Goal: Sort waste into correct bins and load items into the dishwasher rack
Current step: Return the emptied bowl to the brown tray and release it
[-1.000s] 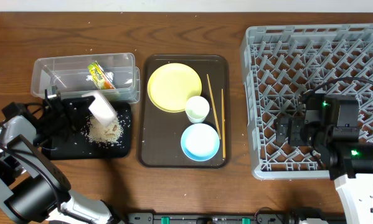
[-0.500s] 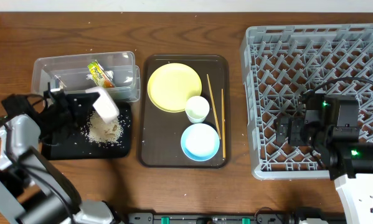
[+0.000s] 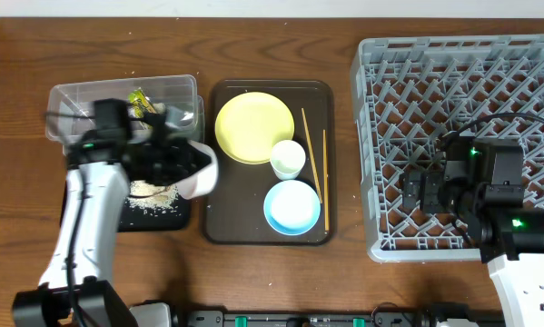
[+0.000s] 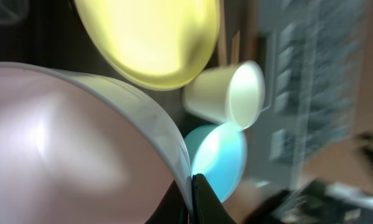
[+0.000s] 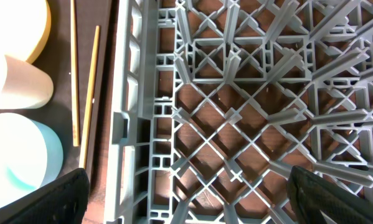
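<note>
I can see the white bowl empty [image 4: 68, 143] and the brown tray open beside the blue bowl [image 3: 235, 195], so my left gripper should go there next and let go of the white bowl.
My left gripper [image 3: 182, 163] is shut on the rim of the white bowl [image 3: 201, 171], held tilted on its side above the gap between the black tray [image 3: 99, 218] and the brown tray. In the left wrist view the fingertips [image 4: 202, 196] pinch the bowl's rim [image 4: 68, 143]. Food scraps [image 3: 153, 195] lie on the black tray. The snack wrapper [image 3: 142, 101] lies in the clear tub [image 3: 72, 100]. The yellow plate [image 3: 253, 127], white cup [image 3: 288, 159], blue bowl [image 3: 292, 206] and two chopsticks [image 3: 311, 168] lie on the brown tray. My right gripper [image 5: 189, 205] is open and empty above the grey rack [image 3: 462, 82], near its front left.
The dark brown serving tray [image 3: 219, 227] lies between the bins and the rack. The rack's left wall [image 5: 127, 124] runs beside the chopsticks [image 5: 74, 74]. A few stray grains lie on the black tray.
My left arm has swung right with the white bowl, from over the food scraps on the black tray to the brown tray's left edge. The right arm has not moved.
</note>
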